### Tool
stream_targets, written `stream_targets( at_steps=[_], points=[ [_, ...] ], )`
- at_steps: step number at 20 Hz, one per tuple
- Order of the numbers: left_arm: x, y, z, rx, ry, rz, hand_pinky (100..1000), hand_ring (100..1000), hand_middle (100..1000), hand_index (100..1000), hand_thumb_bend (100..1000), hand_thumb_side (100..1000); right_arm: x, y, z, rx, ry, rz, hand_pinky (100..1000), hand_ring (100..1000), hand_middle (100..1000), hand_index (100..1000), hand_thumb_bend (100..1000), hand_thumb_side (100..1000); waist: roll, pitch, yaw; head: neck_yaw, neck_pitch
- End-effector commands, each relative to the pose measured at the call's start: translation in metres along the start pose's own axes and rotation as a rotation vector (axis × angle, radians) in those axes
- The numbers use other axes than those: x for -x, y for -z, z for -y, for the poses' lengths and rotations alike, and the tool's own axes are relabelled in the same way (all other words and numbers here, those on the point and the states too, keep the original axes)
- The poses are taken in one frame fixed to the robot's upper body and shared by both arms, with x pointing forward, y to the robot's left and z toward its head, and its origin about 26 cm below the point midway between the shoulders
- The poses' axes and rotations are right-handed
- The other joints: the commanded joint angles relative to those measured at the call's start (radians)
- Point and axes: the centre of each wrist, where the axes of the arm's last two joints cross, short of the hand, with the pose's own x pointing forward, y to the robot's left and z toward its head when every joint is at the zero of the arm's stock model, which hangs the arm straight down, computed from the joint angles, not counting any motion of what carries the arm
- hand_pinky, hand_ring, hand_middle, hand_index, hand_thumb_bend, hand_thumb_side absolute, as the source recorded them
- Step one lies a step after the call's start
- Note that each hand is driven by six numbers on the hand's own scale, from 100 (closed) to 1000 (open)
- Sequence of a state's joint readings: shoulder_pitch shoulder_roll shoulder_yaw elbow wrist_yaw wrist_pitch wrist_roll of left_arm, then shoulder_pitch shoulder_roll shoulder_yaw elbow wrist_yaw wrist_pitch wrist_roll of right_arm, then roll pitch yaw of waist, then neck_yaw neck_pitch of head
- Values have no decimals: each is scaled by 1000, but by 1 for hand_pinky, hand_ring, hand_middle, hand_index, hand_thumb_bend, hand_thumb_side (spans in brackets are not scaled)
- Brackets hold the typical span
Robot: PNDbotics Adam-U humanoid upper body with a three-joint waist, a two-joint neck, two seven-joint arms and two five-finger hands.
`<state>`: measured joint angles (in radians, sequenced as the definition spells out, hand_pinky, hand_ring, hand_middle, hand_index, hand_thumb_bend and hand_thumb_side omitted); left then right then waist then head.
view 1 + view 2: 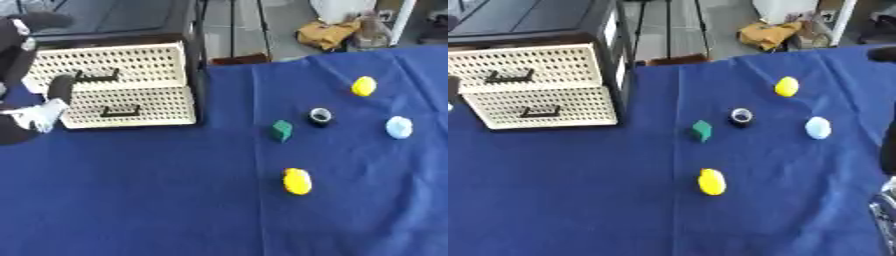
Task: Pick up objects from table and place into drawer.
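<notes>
The upper drawer will slide straight out by itself when the robot pulls the drawer's black handle, because a seam separates the upper front from the lower front.
A cream perforated drawer unit (122, 85) with two black handles stands at the table's back left; its lower front sits about flush with the upper one. My left hand (42, 114) is at the unit's left edge, open, with one dark finger (59, 87) upright against the drawer fronts. On the blue cloth lie a green block (281, 130), a black ring (320, 116), a pale blue lump (399, 127), a yellow lump (364, 86) at the back and another yellow lump (297, 181) nearer me. My right hand (883, 212) barely shows at the lower right edge.
A black cabinet (114, 20) stands behind and over the drawer unit. Beyond the table's far edge lie a tan bundle (326, 32) and floor clutter. The blue cloth (149, 200) stretches bare across the front left.
</notes>
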<state>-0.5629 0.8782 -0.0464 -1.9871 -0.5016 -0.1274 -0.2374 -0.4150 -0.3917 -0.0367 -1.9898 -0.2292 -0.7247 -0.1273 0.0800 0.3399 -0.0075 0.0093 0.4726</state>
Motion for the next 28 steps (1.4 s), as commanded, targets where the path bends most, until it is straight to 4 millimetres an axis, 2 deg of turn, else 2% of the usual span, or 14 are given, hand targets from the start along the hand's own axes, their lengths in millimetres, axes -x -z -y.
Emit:
stream_targets(
  at_steps=[1, 5, 11, 21, 28],
  points=[
    [0, -1, -14, 116, 88, -29, 100, 100, 157, 910, 100, 256, -2, 5, 0, -29, -5, 14, 638, 740, 719, 815, 100, 869, 2, -17, -2, 8, -11],
    [0, 0, -17, 245, 142, -136, 100, 100, 209, 986, 100, 264, -2, 4, -2, -38, -3, 5, 640, 741, 718, 812, 100, 869, 8, -15, -8, 11, -16],
    [1, 5, -23, 356, 280, -250, 100, 100, 221, 957, 100, 248, -1, 3, -4, -48, -2, -8, 641, 744, 712, 806, 100, 870, 15, -10, -15, 19, -24],
    [43, 17, -9, 454, 247, -411, 100, 100, 216, 934, 100, 247, -1, 1, -8, -58, 3, -20, 643, 748, 707, 802, 100, 870, 20, -1, -29, 34, -35],
    [67, 23, -1, 428, 152, -470, 100, 100, 204, 915, 100, 248, 0, 0, -11, -71, 10, -22, 647, 751, 707, 802, 100, 871, 22, 12, -41, 48, -45]
  ],
)
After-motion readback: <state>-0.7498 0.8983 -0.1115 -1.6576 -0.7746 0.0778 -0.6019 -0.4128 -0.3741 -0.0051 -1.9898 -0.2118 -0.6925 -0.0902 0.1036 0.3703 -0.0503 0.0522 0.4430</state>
